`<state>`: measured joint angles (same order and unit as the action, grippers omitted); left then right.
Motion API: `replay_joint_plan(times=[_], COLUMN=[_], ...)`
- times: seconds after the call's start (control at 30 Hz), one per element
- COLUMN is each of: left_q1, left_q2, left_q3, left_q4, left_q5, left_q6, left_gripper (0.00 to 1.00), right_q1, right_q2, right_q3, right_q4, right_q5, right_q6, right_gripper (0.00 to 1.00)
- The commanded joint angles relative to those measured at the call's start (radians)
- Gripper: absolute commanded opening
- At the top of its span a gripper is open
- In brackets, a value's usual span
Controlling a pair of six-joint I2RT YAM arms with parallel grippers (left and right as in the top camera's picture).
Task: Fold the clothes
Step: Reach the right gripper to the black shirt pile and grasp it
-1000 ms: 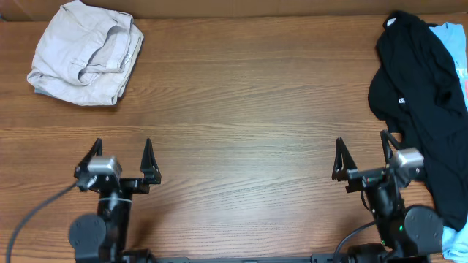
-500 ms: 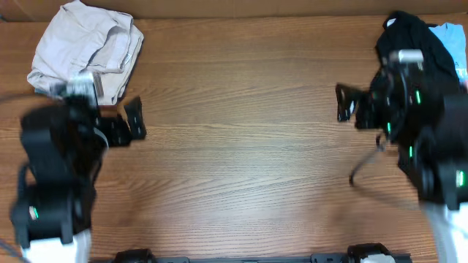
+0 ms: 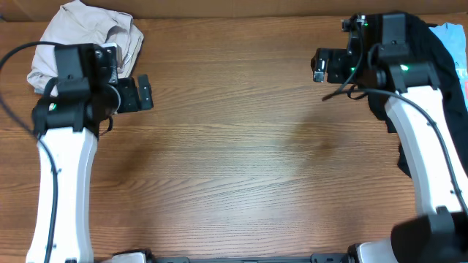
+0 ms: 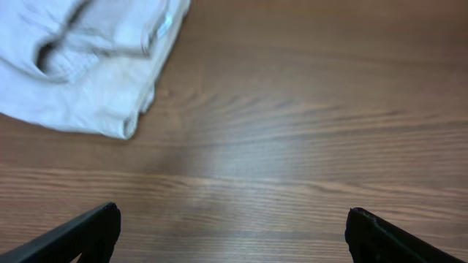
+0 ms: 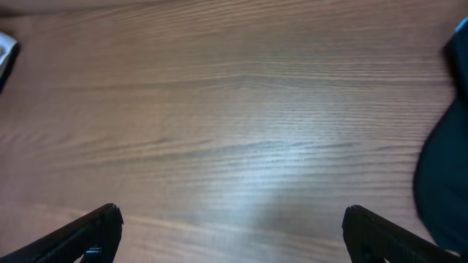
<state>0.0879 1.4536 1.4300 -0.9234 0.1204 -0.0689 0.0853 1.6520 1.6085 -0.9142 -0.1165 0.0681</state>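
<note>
My right gripper is open, with the black garment lying over the light blue T-shirt (image 3: 434,48). The gripper should keep moving toward the garment's edge (image 3: 456,90) next to the T-shirt and close there.
The clothes lie in two heaps at the back of the wooden table. A crumpled beige garment (image 3: 110,29) (image 4: 88,58) is at the back left. At the back right is a black garment (image 3: 446,80), whose edge shows in the right wrist view (image 5: 446,168), with a light blue T-shirt (image 3: 450,33) beside it. My left gripper (image 3: 144,93) (image 4: 230,234) hovers open just right of the beige garment, touching nothing. Open as well, my right gripper (image 3: 319,66) (image 5: 232,234) hangs over bare wood left of the black garment. The right arm hides part of the black garment.
The wooden table (image 3: 241,146) stretches between the two heaps. Both white arms reach from the front edge along the left and right sides.
Both arms have swung from the table's front edge to the back: the left toward the beige garment, the right toward the black one. Both grippers stayed open.
</note>
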Motion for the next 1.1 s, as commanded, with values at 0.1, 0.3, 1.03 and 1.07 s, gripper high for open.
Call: replay_joint_plan(times=[0.1,0.3,1.03,1.07], left_q1=[0.010,0.010,0.010,0.010], left_q2=[0.131,0.134,0.134,0.134], left_q3=[0.017,0.021,0.021,0.021], left_q4=[0.013,0.030,0.069,0.073], left_q5=[0.119,0.143,0.134,0.134], left_q6=[-0.021,-0.022,-0.025,-0.025], left_gripper=[1.00,1.00,1.00,1.00], right_q1=[-0.174,-0.407,-0.746,-0.746], right_q2=[0.052,0.098,0.509,0.516], right_q3=[0.026,0.025,0.025,0.025], right_q4=[0.108,0.187,0.436,0.439], right_q5=[0.159,0.168,0.077,0.077], right_q6=[0.190,0.186,-0.032,-0.032], right_gripper=[1.00,1.00,0.73,0.66])
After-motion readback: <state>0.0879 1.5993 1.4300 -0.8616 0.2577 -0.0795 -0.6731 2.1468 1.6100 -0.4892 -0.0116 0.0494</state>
